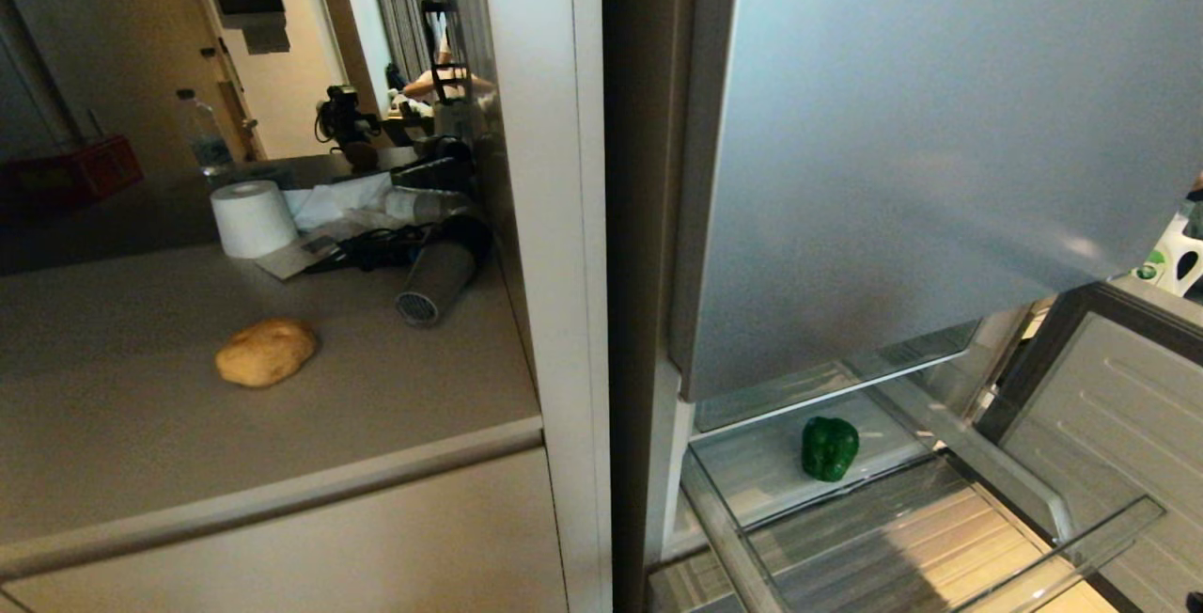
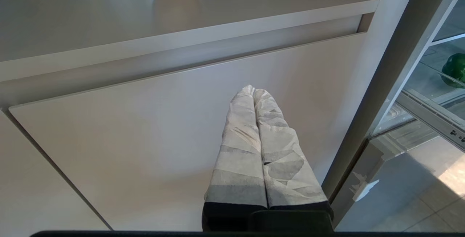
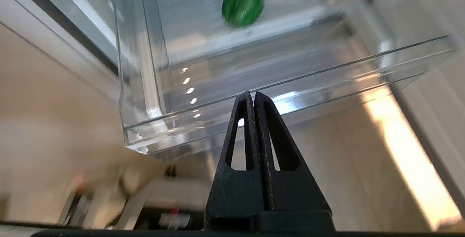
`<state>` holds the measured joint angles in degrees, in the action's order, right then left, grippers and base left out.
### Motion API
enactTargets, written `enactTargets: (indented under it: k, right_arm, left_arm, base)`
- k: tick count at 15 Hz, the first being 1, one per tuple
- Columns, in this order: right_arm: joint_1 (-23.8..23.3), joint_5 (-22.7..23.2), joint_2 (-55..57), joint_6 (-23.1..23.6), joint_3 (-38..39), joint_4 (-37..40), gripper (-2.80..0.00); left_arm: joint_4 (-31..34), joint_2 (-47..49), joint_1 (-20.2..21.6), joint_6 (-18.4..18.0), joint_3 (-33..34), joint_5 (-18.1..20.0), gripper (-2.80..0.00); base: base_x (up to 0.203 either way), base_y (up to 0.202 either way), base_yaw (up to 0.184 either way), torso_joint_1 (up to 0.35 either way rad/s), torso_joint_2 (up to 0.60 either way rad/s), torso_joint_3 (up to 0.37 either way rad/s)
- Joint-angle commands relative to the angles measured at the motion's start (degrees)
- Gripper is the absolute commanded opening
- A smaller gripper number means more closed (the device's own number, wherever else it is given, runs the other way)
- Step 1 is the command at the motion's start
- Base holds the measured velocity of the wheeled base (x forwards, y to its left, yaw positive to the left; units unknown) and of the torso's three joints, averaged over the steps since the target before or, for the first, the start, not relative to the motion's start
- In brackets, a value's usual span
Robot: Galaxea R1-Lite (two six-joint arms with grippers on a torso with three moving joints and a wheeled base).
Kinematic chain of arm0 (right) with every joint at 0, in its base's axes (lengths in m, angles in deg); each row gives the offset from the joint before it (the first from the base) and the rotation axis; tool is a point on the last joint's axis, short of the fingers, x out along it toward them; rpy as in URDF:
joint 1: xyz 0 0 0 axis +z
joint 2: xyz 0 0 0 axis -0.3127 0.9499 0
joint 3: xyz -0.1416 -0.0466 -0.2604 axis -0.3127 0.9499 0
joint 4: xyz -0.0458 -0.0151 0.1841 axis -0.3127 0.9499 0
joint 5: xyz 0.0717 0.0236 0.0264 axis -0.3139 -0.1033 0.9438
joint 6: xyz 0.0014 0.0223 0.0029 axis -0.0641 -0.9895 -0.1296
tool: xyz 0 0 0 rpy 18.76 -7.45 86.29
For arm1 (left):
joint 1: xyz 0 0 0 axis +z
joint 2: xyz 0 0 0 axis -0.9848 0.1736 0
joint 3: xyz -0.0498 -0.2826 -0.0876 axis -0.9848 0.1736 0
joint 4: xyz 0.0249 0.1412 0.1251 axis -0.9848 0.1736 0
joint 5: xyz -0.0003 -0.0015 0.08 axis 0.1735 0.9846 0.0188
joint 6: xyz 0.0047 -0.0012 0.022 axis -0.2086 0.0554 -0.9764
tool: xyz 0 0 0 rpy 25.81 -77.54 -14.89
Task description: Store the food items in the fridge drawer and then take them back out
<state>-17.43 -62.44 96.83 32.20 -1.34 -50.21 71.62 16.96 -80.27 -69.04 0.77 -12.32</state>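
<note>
The green pepper [image 1: 830, 449] is lying free in the pulled-out drawer, so my right gripper should keep going over the bin's front side [image 1: 1066, 558] and open its fingers before the pepper.
The fridge drawer [image 1: 1107, 530] stands pulled out, its clear bin [image 3: 152, 84] open at the top. A glossy green pepper [image 1: 830, 448] lies on a clear tray toward the back of the drawer; the right wrist view shows this pepper [image 3: 242, 3] too. The golden-brown lump [image 1: 266, 352] rests on the grey counter [image 1: 113, 444] to the left of the fridge. My right gripper [image 3: 253, 94] is shut and empty, just outside the bin's front wall. My left gripper [image 2: 254, 91], with white-wrapped fingers, is shut and empty before the cabinet front under the counter. Neither gripper shows in the head view.
At the back of the counter are a paper roll [image 1: 252, 218] and a hair dryer [image 1: 437, 279] with cables; a water bottle [image 1: 205, 133] and a red box [image 1: 75, 171] show only in the mirror behind. A white upright panel [image 1: 564, 265] separates counter and fridge. The tall top door [image 1: 921, 143] overhangs the drawer.
</note>
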Motion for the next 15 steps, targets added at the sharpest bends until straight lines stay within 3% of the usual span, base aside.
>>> enactTargets:
  k: [1,5,10,15]
  right_arm:
    - [0.0,0.6,18.4,0.0,-2.7,-3.1,-2.80]
    - [-0.1,1.1,36.7,0.0,-2.4,-13.6,-2.80]
    - [-0.3,1.0,54.0,-0.1,4.5,-37.0,-2.80]
    - [-0.8,-0.1,62.2,0.2,5.4,-44.5,-2.80]
  left_arm:
    - [-0.1,0.0,0.0,0.0,0.6,0.0,-2.80]
    - [-0.1,0.0,0.0,0.0,0.6,0.0,-2.80]
    - [-0.1,0.0,0.0,0.0,0.6,0.0,-2.80]
    - [-0.1,0.0,0.0,0.0,0.6,0.0,-2.80]
  base:
    - [0.000,0.000,0.000,0.000,0.00,0.000]
    - [0.000,0.000,0.000,0.000,0.00,0.000]
    - [0.000,0.000,0.000,0.000,0.00,0.000]
    - [0.000,0.000,0.000,0.000,0.00,0.000]
